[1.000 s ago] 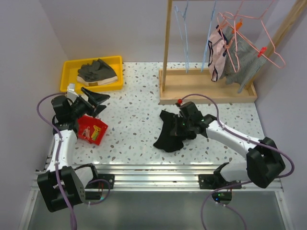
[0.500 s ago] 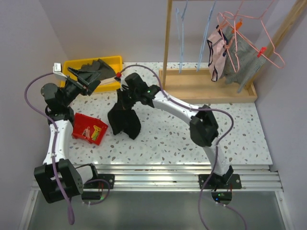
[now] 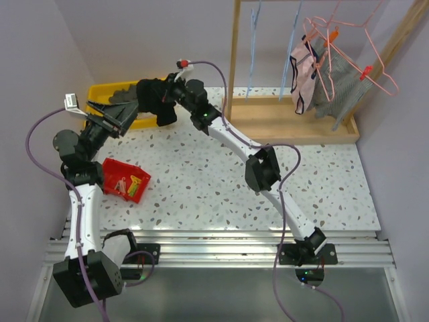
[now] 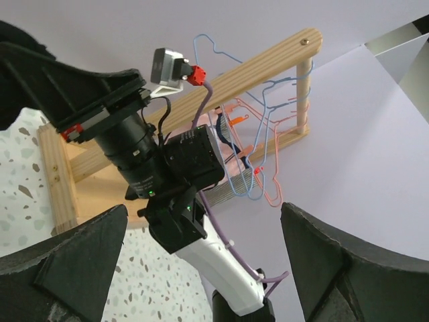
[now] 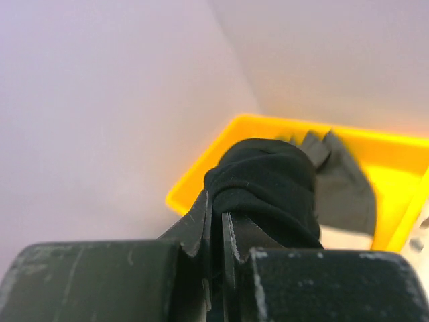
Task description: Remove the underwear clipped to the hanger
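The black underwear hangs from my right gripper across the yellow bin's edge, so my left gripper should take the cloth's free side (image 3: 145,96) and lower it inside.
My right gripper (image 3: 167,96) is shut on a black underwear (image 3: 155,100) and holds it in the air above the yellow bin (image 3: 94,100) at the far left. In the right wrist view the jaws (image 5: 216,201) pinch the bunched black cloth (image 5: 268,181) over the bin (image 5: 201,168). My left gripper (image 3: 115,111) is open and empty, raised beside the bin, just left of the black underwear. In the left wrist view its fingers (image 4: 204,209) frame the right wrist. A pink underwear (image 3: 301,74) and a grey underwear (image 3: 338,80) hang clipped to pink hangers (image 3: 348,33).
A grey garment (image 5: 342,188) lies in the yellow bin. A red box (image 3: 125,180) lies on the table by the left arm. The wooden rack base (image 3: 288,124) stands at the back right, with blue hangers (image 3: 253,40) on its rail.
My right arm has swung from the table's middle to the far left, lifting the black underwear over the yellow bin. My left gripper has risen and tilted up.
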Robot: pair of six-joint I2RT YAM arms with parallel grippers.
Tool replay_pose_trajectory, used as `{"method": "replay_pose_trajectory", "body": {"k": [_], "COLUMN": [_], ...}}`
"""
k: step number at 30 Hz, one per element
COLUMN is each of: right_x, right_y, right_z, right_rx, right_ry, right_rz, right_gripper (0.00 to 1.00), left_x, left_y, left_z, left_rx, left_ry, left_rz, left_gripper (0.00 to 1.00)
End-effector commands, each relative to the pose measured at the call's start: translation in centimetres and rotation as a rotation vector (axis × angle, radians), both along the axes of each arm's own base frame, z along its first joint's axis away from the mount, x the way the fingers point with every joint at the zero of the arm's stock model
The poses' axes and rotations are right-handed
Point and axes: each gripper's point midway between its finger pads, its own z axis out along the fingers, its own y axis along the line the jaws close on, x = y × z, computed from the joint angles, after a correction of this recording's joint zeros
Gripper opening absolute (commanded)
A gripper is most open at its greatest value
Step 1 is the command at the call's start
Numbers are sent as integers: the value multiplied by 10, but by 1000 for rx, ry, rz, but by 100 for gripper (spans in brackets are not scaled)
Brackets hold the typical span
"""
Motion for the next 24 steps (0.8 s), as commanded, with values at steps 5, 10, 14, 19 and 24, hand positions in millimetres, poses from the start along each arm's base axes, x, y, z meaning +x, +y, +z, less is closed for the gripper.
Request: {"method": "replay_pose_trajectory", "body": {"k": [5, 10, 14, 19, 24], "right_x": [19, 14, 4, -4, -30], "right_y": [-32, -30, -30, -30, -26], "right_z": [84, 85, 88, 78, 82], "right_rx": [268, 257, 261, 239, 232], "right_ry": [-189, -189, -159, -99, -76], "right_rz": [-84, -21, 49, 127, 236], "right_gripper": [0, 0, 0, 0, 0], "left_x": [15, 44, 77, 111, 150], "left_y": [8, 21, 37, 43, 38], "left_z": [-32, -49, -64, -68, -72], "left_rx": [51, 141, 282, 171, 142], "left_ry": [81, 120, 210, 235, 306], "left_rz": [40, 69, 85, 78, 30], "left_gripper": [100, 100, 100, 100, 100]}}
